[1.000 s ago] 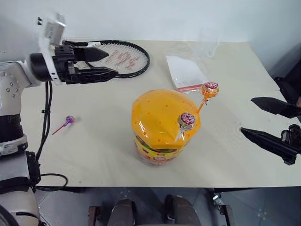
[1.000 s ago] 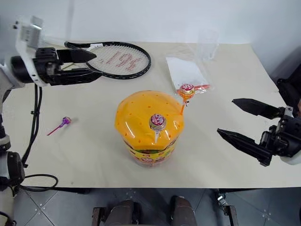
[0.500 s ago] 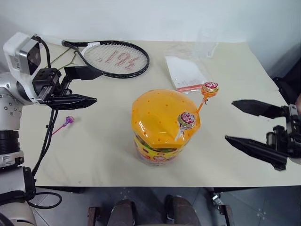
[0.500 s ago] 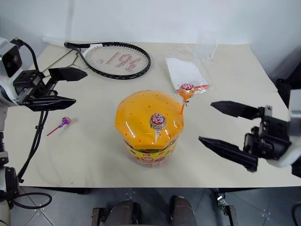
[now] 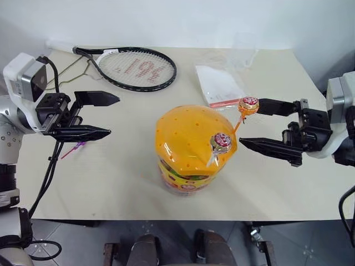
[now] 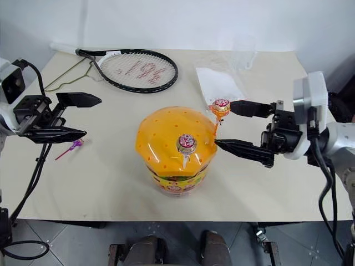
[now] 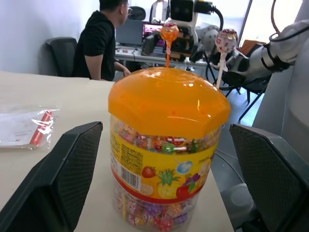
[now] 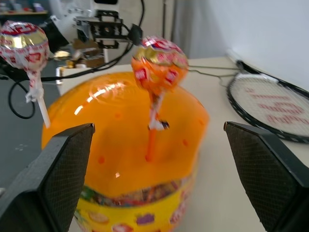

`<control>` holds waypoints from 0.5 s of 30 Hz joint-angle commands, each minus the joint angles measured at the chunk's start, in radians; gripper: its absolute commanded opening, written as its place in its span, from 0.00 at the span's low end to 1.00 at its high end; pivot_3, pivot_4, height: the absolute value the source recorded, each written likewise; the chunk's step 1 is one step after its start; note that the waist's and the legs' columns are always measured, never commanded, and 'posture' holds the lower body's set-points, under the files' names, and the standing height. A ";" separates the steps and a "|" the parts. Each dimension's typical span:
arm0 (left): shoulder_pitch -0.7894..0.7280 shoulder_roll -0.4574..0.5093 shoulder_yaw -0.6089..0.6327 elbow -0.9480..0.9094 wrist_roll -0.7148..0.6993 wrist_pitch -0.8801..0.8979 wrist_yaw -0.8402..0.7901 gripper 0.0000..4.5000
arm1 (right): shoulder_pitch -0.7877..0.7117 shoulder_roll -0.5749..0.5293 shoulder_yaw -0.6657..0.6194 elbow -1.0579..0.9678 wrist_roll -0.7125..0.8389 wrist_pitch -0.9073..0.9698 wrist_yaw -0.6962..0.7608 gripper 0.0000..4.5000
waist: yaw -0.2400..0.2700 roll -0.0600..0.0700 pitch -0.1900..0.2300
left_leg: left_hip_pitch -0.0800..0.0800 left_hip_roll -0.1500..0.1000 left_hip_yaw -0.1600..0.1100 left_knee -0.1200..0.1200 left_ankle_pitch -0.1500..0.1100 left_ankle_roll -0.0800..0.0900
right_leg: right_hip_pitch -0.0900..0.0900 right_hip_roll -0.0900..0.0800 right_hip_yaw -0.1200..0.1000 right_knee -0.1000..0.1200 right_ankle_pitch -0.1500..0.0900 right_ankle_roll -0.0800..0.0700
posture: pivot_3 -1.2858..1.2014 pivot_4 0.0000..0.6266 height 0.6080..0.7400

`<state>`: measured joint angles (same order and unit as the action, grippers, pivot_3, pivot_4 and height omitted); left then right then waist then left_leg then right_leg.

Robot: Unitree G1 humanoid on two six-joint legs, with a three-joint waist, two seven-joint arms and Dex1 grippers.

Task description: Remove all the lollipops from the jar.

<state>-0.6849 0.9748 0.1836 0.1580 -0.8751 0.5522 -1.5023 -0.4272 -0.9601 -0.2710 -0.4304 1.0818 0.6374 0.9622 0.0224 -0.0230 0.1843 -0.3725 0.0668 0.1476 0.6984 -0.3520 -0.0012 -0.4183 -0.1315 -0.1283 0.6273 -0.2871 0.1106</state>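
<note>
The lid's lollipops (image 5: 221, 142) stand on the other side of the jar from my left gripper, so my right gripper should pull out the orange-stick lollipop (image 5: 248, 106) first and the white-stick lollipop next.
The jar (image 5: 191, 147), cylindrical with an orange dotted lid, stands mid-table. Two lollipops stick up from its lid: one on an orange stick (image 5: 248, 104) at the right rim, one on a white stick (image 5: 221, 141) at the front. A third lollipop, on a purple stick (image 6: 72, 146), lies on the table to the left. My right gripper (image 5: 249, 122) is open and level, its fingertips right beside the orange-stick lollipop (image 8: 159, 63) without touching it. My left gripper (image 5: 113, 116) hangs open left of the jar (image 7: 166, 135), above the purple-stick lollipop.
A tennis racket (image 5: 133, 67) lies at the back left. A clear plastic bag with a red strip (image 5: 219, 86) lies behind the jar. The table's front edge runs just below the jar. A seated person (image 7: 99, 41) shows in the left wrist view's background.
My right gripper has swung left from the table's right edge to the orange-stick lollipop. My left gripper has dropped and drawn back from the racket. Both stay open.
</note>
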 commanded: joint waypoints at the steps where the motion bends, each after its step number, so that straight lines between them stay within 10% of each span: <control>1: 0.021 0.010 0.045 -0.059 -0.009 -0.021 -0.079 1.00 | -0.070 0.035 0.043 0.022 -0.025 -0.009 0.033 1.00 | -0.002 0.000 0.000 | 0.000 0.000 0.000 0.000 0.000 0.000 | 0.000 0.000 0.000 0.000 0.000 0.000 | 0.52 0.24 1.00; 15: 0.080 -0.024 0.087 -0.119 -0.018 -0.023 -0.045 1.00 | -0.224 0.038 0.075 0.050 -0.034 0.105 0.039 0.08 | -0.002 0.000 0.000 | -0.003 0.000 0.001 0.000 0.000 0.000 | -0.004 0.000 0.001 0.001 0.000 0.000 | 0.52 0.24 1.00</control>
<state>-0.6108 0.9516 0.2367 0.0702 -0.8762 0.5425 -1.5012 -0.6233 -0.9110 -0.1539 -0.3549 1.0224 0.7445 0.9992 0.0201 -0.0228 0.1844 -0.3753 0.0669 0.1493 0.6982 -0.3523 -0.0017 -0.4229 -0.1314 -0.1271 0.6282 -0.2871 0.1106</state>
